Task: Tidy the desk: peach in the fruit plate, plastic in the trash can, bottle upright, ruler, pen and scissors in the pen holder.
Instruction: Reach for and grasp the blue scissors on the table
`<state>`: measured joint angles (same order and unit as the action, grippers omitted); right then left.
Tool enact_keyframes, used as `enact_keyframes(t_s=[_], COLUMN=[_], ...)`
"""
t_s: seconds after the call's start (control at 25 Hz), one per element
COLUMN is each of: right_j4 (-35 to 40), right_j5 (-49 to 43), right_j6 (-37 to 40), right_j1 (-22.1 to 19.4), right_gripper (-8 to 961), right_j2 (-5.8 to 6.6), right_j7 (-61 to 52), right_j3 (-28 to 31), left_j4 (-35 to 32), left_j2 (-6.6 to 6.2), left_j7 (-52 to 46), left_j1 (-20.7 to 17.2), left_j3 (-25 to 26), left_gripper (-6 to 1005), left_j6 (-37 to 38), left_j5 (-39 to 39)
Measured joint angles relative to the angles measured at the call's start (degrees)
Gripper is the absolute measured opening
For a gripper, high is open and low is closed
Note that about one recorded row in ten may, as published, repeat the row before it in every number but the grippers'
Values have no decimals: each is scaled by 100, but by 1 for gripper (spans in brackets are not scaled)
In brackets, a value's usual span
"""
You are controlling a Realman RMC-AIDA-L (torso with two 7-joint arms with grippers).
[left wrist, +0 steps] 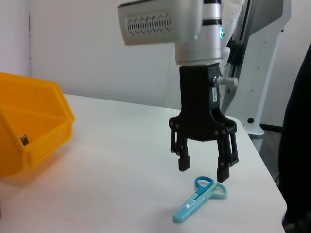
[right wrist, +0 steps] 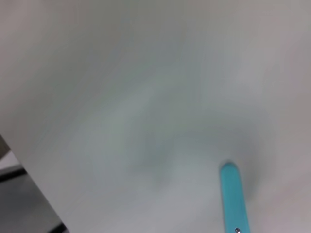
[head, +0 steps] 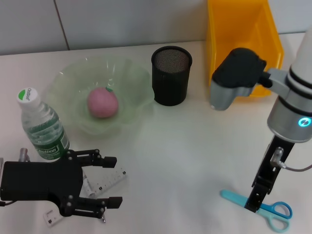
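Note:
The blue scissors' closed blades [head: 232,197] are in line with the gap between my right gripper's open fingers, so I keep going down until the fingers straddle the blades [head: 241,200].
The pink peach [head: 102,103] lies in the pale green fruit plate [head: 134,80]. Left of the plate, the bottle [head: 41,127] stands upright. My left gripper [head: 113,180] hovers open at the desk's [head: 185,161] front left, its fingers on either side of the white ruler [head: 108,182]. Near the front right lie the blue scissors [head: 268,210] [left wrist: 195,204] [right wrist: 234,196]. My right gripper [head: 252,205] [left wrist: 203,167] hangs just above them, open and holding nothing. At the back stand the black pen holder [head: 170,75] and the orange trash can [head: 243,29] [left wrist: 29,131]. The pen and the plastic are hidden.
A small white piece [head: 51,217] shows on the desk under my left gripper's body. The desk's right edge [left wrist: 262,165] runs close to the scissors, with a stand and floor beyond it.

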<state>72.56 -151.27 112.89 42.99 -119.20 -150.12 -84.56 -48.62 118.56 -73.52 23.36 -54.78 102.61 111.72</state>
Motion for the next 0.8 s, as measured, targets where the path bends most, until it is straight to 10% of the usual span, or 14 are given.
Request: enact_keyframes(t_s=[0.8], right_j4=[188], right_j5=[-20], right_j6=[-908], right_j1=[-316], right_gripper=[744], right_j2=[-51], right_j7=[-248], right_j3=[-1113], left_j4=[2], left_j2=[-25], left_j7=[-14], left_j1=[29], left_j3=[11], left_gripper=[829], left_j6=[-14], left_j5=[47])
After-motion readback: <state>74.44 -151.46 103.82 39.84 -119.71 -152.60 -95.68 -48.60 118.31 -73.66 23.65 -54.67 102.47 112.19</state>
